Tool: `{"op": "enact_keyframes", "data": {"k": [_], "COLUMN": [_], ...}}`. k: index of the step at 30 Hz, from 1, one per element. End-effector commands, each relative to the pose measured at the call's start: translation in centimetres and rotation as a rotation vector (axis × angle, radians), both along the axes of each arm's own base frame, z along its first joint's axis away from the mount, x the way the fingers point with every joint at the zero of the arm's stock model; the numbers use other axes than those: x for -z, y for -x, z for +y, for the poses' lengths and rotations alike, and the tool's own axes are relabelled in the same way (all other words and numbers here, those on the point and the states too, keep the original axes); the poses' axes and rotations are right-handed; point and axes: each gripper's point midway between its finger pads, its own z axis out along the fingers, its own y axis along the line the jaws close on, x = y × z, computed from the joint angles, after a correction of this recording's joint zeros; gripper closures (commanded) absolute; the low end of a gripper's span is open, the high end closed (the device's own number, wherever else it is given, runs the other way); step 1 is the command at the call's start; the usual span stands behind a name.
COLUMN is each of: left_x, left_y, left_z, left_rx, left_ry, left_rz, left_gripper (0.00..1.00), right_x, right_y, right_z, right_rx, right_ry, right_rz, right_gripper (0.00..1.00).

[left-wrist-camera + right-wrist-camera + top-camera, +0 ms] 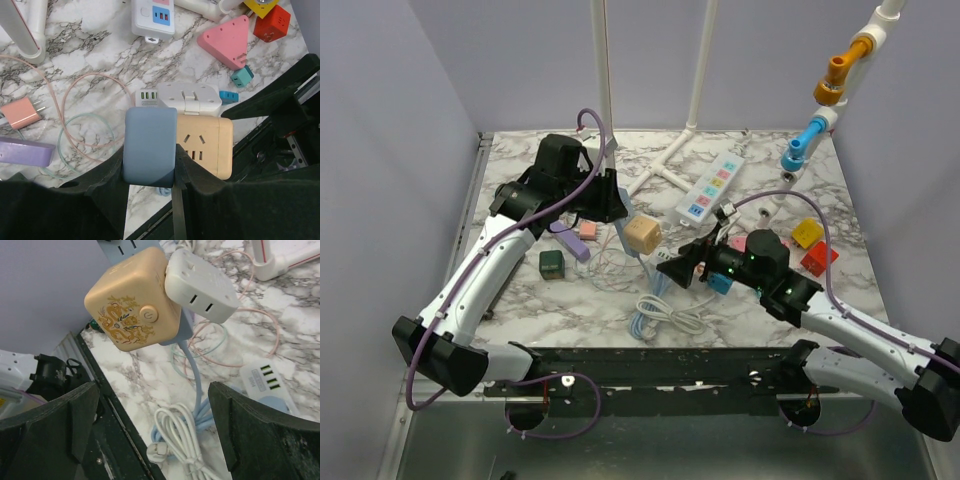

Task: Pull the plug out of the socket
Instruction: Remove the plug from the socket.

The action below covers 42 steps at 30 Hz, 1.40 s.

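Observation:
The tan cube (137,297) is at a slant above my right gripper's open fingers, so my right gripper needs to go up and turn square to the cube's button side (131,321) before it closes around the cube.
My left gripper (150,167) is shut on a blue-grey block (150,145), holding it off the table. A tan cube socket (205,147) hangs joined to the block's right side, its slots facing the left wrist camera. A white plug adapter (189,97) sits against the cube's far side. In the right wrist view the tan cube (132,300) shows a gold pattern and a round button, with the white adapter (200,285) stuck on its side. My right gripper (152,425) is open just short of the cube, nothing between its fingers. From above, the cube (642,235) hangs between the left gripper (620,205) and the right gripper (675,268).
A blue cable (197,375) drops from the block to a bundled white and blue coil (665,315) near the front rail. A white power strip (710,185), pink triangle (227,40), red block (817,258), yellow block (807,232), green cube (552,263) and thin loose wires lie around.

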Motion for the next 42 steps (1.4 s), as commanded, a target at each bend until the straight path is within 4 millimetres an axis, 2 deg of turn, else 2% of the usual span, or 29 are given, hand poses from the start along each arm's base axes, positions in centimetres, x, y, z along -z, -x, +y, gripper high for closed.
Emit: {"op": "enact_keyframes", "data": {"k": [1, 7, 14, 17, 24, 28, 31, 35, 38, 42], "left_x": [-3.8, -4.4, -5.8, -5.8, -5.4, -5.4, -5.6, -5.5, -5.1, -4.8], "left_y": [-1.4, -2.0, -3.8, -3.8, -3.5, -3.3, -3.3, -3.2, -3.2, -3.0], "left_z": [0.0, 0.6, 2.3, 2.4, 2.1, 1.9, 1.9, 2.0, 2.1, 2.0], "left_rx": [-0.062, -0.091, -0.149, -0.158, -0.171, -0.174, -0.177, -0.176, -0.177, -0.174], "left_ry": [0.084, 0.08, -0.006, -0.015, -0.023, -0.017, -0.014, -0.022, -0.029, -0.024], "left_rz": [-0.1, -0.177, -0.339, -0.345, -0.337, -0.327, -0.327, -0.333, -0.333, -0.321], "left_gripper": [1.0, 1.0, 1.0, 1.0, 1.0, 1.0, 1.0, 1.0, 1.0, 1.0], "right_x": [-3.5, -4.3, -5.3, -5.1, -5.1, -4.3, -3.0, -2.0, -2.2, -2.5], "right_y": [0.3, -1.0, -2.9, -4.1, -6.5, -6.9, -6.8, -6.6, -6.5, -7.0], "right_z": [2.1, 3.0, 3.2, 3.7, 4.4, 5.3, 6.0, 5.1, 4.1, 4.7], "right_rx": [-0.032, 0.037, 0.136, 0.218, 0.375, 0.404, 0.422, 0.487, 0.514, 0.51], "right_ry": [-0.255, -0.5, -0.639, -0.647, -0.645, -0.62, -0.579, -0.54, -0.555, -0.589], "right_rz": [0.015, 0.204, 0.363, 0.439, 0.477, 0.486, 0.511, 0.513, 0.504, 0.508], "right_gripper": [0.0, 0.0, 0.0, 0.0, 0.0, 0.0, 0.0, 0.0, 0.0, 0.0]}}
